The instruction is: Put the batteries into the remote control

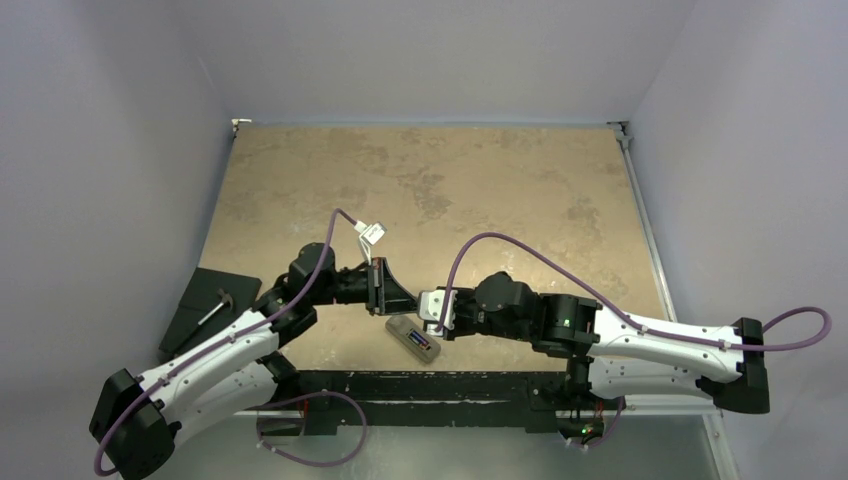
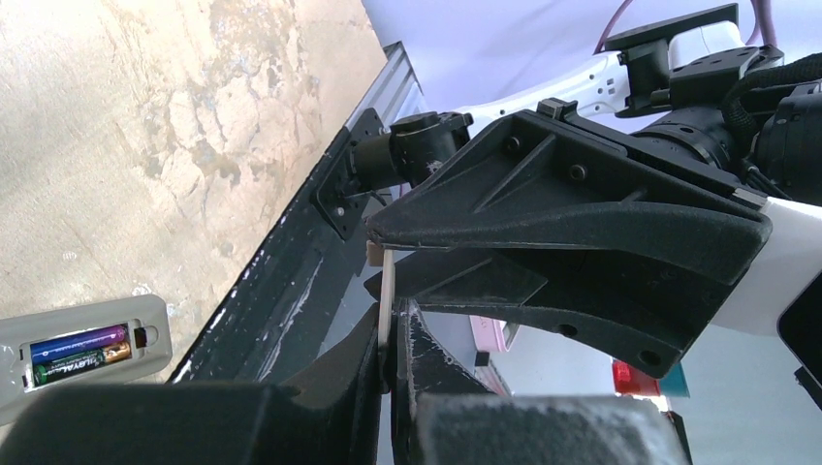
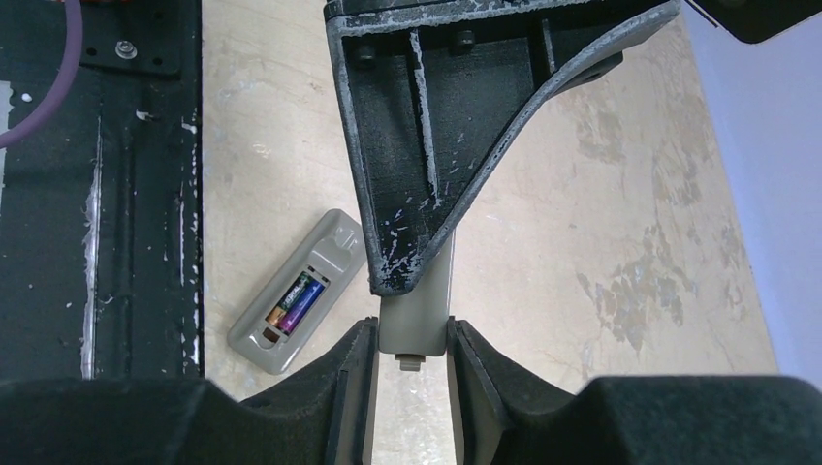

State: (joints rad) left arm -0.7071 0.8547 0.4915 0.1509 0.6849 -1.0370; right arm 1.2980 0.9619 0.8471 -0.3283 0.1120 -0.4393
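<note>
Both of the robot's grippers are on the cover piece point(image 3: 415, 327), so next the left gripper opens and moves away before the right gripper brings the cover piece to the remote control's hollow point(image 1: 418, 340).
The remote control point(image 1: 413, 337) lies grey back up near the table's front edge, and its recess is uncovered. Both batteries sit side by side in the recess, the purple-blue one point(image 3: 303, 304) and the dark one with a gold end point(image 3: 291, 293). They also show in the left wrist view point(image 2: 82, 351). A small flat grey cover piece point(image 3: 414, 310) hangs above the table between my two grippers. My right gripper point(image 3: 412, 334) is shut on its two long sides. My left gripper point(image 2: 393, 325) pinches its flat faces, so it shows edge-on point(image 2: 387, 291). The two grippers meet just beyond the remote point(image 1: 415, 300).
A black base plate point(image 1: 420, 385) runs along the near table edge right beside the remote. A black pad with a small tool point(image 1: 205, 305) lies on the table's front left corner. A metal rail point(image 1: 645, 230) borders the right edge.
</note>
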